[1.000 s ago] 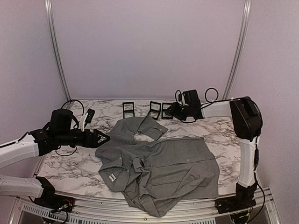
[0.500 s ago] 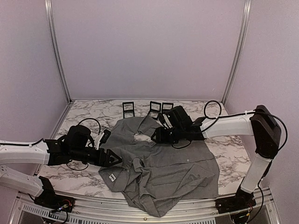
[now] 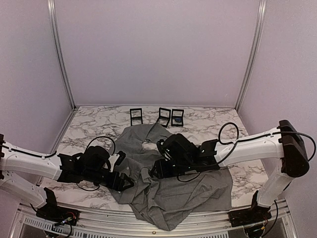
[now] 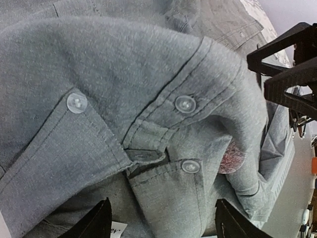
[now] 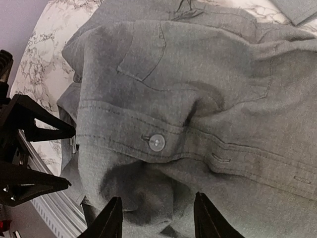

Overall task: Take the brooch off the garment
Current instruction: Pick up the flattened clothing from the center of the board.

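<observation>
Part of the brooch (image 4: 232,157) lies under a fold of the garment, so my right gripper should hold the cloth (image 4: 251,146) beside the brooch before my left gripper grips it.
The garment (image 3: 198,173), a grey button-up shirt, lies crumpled on the marble table (image 3: 89,126). My left gripper (image 3: 127,181) sits low over its collar area, jaws open and astride a buttoned fold (image 4: 168,198), holding nothing. A white neck label (image 4: 119,229) shows by the left finger. A small round pinkish speckled piece (image 4: 232,159), seemingly the brooch, peeks from under a fold to the right. My right gripper (image 3: 155,171) hovers open over the button placket (image 5: 156,142), facing the left gripper (image 5: 34,153) a short way off. The chest pocket (image 5: 143,57) lies beyond it.
Three small black stands (image 3: 135,116) (image 3: 164,116) (image 3: 177,117) line the back of the table. Purple walls close in the sides and back. A metal rail (image 3: 99,229) runs along the near edge. The right gripper's fingers (image 4: 292,74) reach into the left wrist view.
Both arms have come in over the shirt: the left from the table's left side to the collar, the right from the back right to the shirt's middle. The fabric was already bunched between them.
</observation>
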{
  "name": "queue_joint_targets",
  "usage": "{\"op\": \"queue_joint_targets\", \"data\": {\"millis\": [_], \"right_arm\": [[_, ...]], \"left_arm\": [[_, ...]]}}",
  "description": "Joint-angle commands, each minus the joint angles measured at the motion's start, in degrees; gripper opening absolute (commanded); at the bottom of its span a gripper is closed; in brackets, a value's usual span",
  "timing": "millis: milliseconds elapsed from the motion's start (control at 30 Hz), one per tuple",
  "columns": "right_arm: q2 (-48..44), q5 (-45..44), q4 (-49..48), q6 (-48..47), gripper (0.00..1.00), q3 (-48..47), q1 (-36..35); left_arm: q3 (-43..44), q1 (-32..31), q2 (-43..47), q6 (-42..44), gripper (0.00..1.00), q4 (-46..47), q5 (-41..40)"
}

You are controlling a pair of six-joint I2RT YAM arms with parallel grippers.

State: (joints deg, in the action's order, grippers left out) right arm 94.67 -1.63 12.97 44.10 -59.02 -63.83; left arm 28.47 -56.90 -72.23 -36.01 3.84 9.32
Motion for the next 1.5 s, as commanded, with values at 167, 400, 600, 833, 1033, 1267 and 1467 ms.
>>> {"op": "queue_joint_targets", "data": {"millis": [167, 400, 600, 833, 1033, 1267, 1467], "right_arm": [[-2.3, -1.9, 4.6, 4.6, 0.47, 2.4, -5.0], [-3.9, 0.2, 2.1, 5.9, 0.47, 5.0, -5.7], [-0.3, 2.4, -0.8, 6.4, 0.47, 4.7, -6.3], [3.3, 4.3, -2.8, 6.3, 0.46, 3.2, -6.3], [4.2, 4.6, -3.6, 6.3, 0.24, 2.7, -6.3], [4.6, 4.9, -3.3, 4.9, 0.00, 0.9, -6.3], [4.3, 3.7, -1.8, 3.8, 0.00, -1.2, -6.3]], "left_arm": [[2.2, -1.9, -5.2, -0.6, 0.64, 0.2, -3.1], [1.6, -1.9, -5.2, -1.6, 0.38, 2.4, -2.7], [1.4, -1.9, -4.1, -2.3, 0.17, 3.2, -4.1], [0.7, -1.8, -3.3, -2.9, 0.16, 3.7, -3.4], [-0.9, -1.8, -1.2, -2.8, 0.52, 1.6, -2.3], [-1.4, -1.8, -2.4, -2.4, 0.67, 0.2, -0.3], [-1.8, -1.8, -3.9, -3.8, 0.61, 2.5, 2.7]]}}
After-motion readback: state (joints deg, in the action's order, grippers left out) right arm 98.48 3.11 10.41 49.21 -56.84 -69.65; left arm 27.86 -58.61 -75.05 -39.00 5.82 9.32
